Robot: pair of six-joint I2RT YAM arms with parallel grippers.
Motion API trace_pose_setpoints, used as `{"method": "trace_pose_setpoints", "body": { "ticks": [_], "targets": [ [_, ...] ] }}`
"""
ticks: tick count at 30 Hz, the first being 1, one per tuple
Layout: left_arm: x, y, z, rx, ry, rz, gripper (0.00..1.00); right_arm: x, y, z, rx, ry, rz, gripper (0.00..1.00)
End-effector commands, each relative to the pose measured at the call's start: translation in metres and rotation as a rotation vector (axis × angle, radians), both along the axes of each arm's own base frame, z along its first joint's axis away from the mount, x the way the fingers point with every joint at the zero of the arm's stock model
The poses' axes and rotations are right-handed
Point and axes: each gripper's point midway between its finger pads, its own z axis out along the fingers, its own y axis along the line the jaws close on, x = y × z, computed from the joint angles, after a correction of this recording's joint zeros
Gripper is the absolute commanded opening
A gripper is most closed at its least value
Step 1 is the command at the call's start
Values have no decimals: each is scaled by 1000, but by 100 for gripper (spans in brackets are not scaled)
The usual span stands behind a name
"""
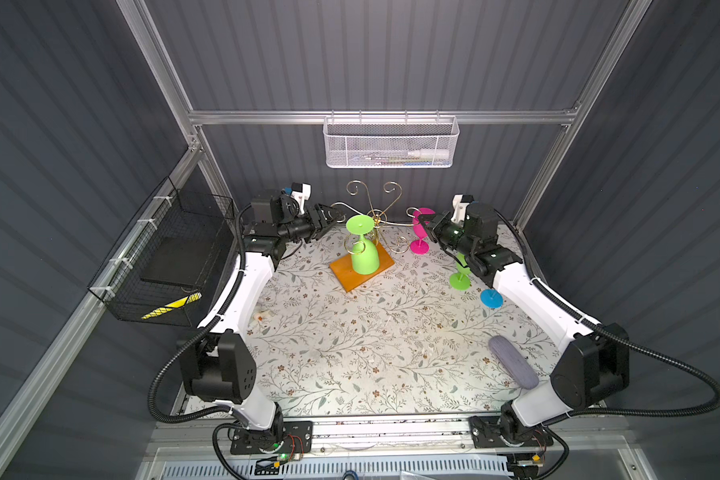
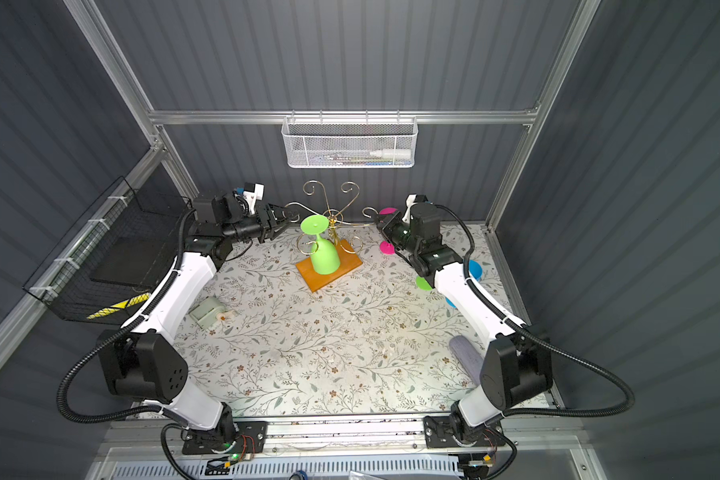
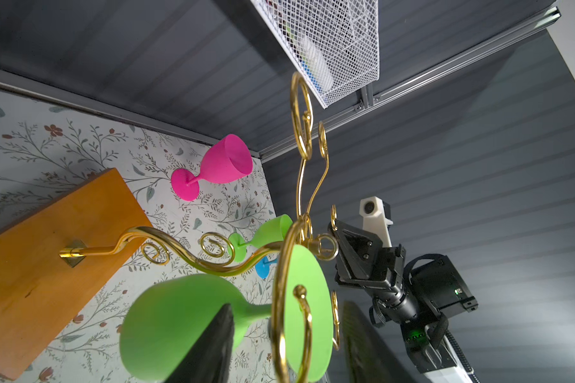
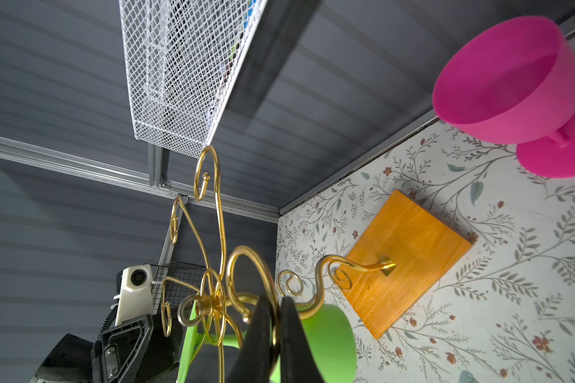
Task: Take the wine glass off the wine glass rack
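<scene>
The wine glass rack is leaning forward and its wooden base (image 1: 380, 252) is tilted, so the robot's right gripper should gently move the rack's arm (image 1: 411, 213) back until the base is flat, and then open.
A green wine glass (image 1: 364, 253) hangs upside down from a front arm of the wine glass rack (image 1: 377, 216), a gold wire stand on an orange-brown wooden base (image 1: 346, 276). My left gripper (image 1: 331, 216) is at the rack's left side and open. In the left wrist view its fingers (image 3: 213, 345) stand wide apart on either side of the glass's stem and foot (image 3: 299, 298) and the wire loop. My right gripper (image 1: 420, 219) is at the rack's right arm. In the right wrist view it (image 4: 275, 300) is shut on a gold wire of the rack (image 4: 218, 232).
A pink glass (image 1: 420, 243), a green glass (image 1: 460, 278) and a blue glass (image 1: 491, 298) stand on the floral cloth by the right arm. A grey-purple case (image 1: 513, 368) lies front right. A white mesh basket (image 1: 391, 143) hangs on the back wall, a black wire basket (image 1: 163, 257) on the left.
</scene>
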Motion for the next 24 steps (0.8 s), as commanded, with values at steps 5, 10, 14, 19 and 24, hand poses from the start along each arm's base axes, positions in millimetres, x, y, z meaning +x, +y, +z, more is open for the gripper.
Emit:
{"method": "trace_pose_setpoints", "body": {
  "ticks": [5,10,14,19,24],
  "targets": [
    [2,-7,19,-32,-56,-56,59,3,-4,50,25,-157,-29,0],
    [7,-8,21,-23,-66,-65,59,7,2,52,50,-151,-28,0],
    [15,-6,17,-36,-52,-61,59,7,7,58,66,-165,-18,0],
    [21,-7,12,-41,-44,-70,58,10,14,66,68,-187,0,2],
    [24,-6,8,-42,-36,-79,58,13,18,72,62,-201,11,13]
  ]
}}
